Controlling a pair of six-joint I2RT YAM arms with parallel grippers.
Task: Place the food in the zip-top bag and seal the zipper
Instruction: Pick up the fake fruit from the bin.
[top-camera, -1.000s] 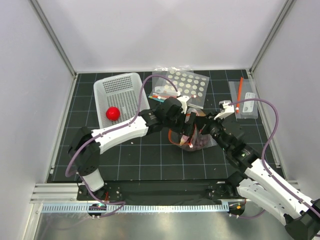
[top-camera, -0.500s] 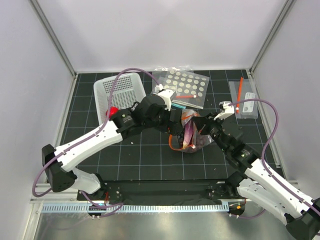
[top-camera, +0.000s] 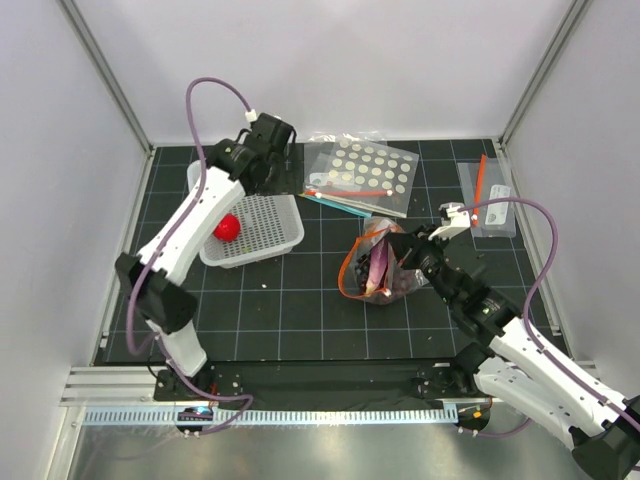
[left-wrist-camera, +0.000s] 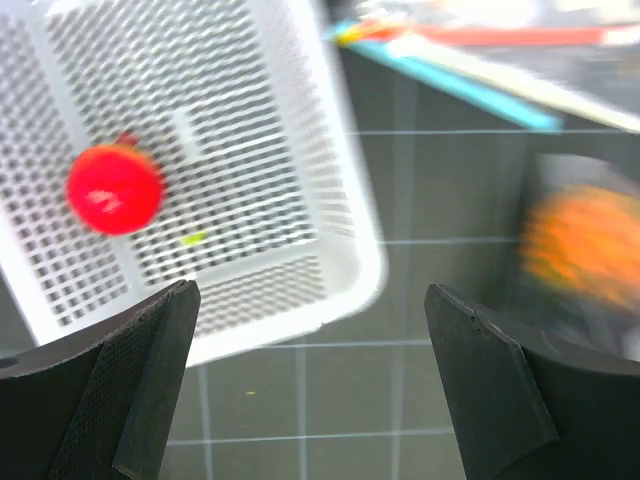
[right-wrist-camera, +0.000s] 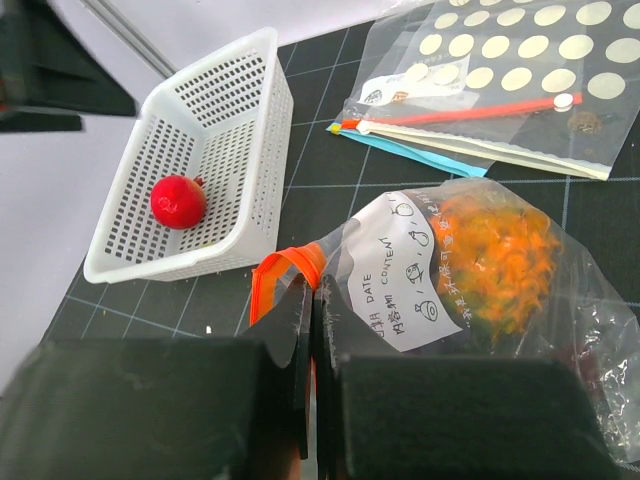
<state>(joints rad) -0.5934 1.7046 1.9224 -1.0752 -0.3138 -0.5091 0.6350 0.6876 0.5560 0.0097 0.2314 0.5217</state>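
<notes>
I should keep lowering my left gripper to the red pomegranate (top-camera: 227, 228) with open fingers until they straddle its sides, as it sits alone in the white basket (top-camera: 262, 230).
The zip-top bag (top-camera: 388, 268) (right-wrist-camera: 450, 270) lies crumpled at mid-table, and through it show the orange pineapple (right-wrist-camera: 497, 262) and the purple grapes (top-camera: 402, 285). Its orange zipper (top-camera: 349, 272) (right-wrist-camera: 283, 272) loops open on the left side. My right gripper (top-camera: 397, 250) (right-wrist-camera: 313, 300) is shut on the bag's rim beside that strip. The red pomegranate (top-camera: 226, 227) (left-wrist-camera: 113, 190) (right-wrist-camera: 178, 201) sits inside the white basket (top-camera: 290, 225) (left-wrist-camera: 330, 200) (right-wrist-camera: 265, 130). My left gripper (top-camera: 268, 160) (left-wrist-camera: 310, 380) hangs open and empty, high over the basket's far right corner.
A larger clear bag with white dots (top-camera: 368, 170) (right-wrist-camera: 500, 70) lies behind the zip-top bag, over a blue-edged sheet. Another small clear bag (top-camera: 488, 190) with an orange strip lies at the far right. White walls close in the mat on three sides.
My left arm swung away from the bag, up and back-left to the basket, with its jaws widening. The right gripper and the bag stayed put.
</notes>
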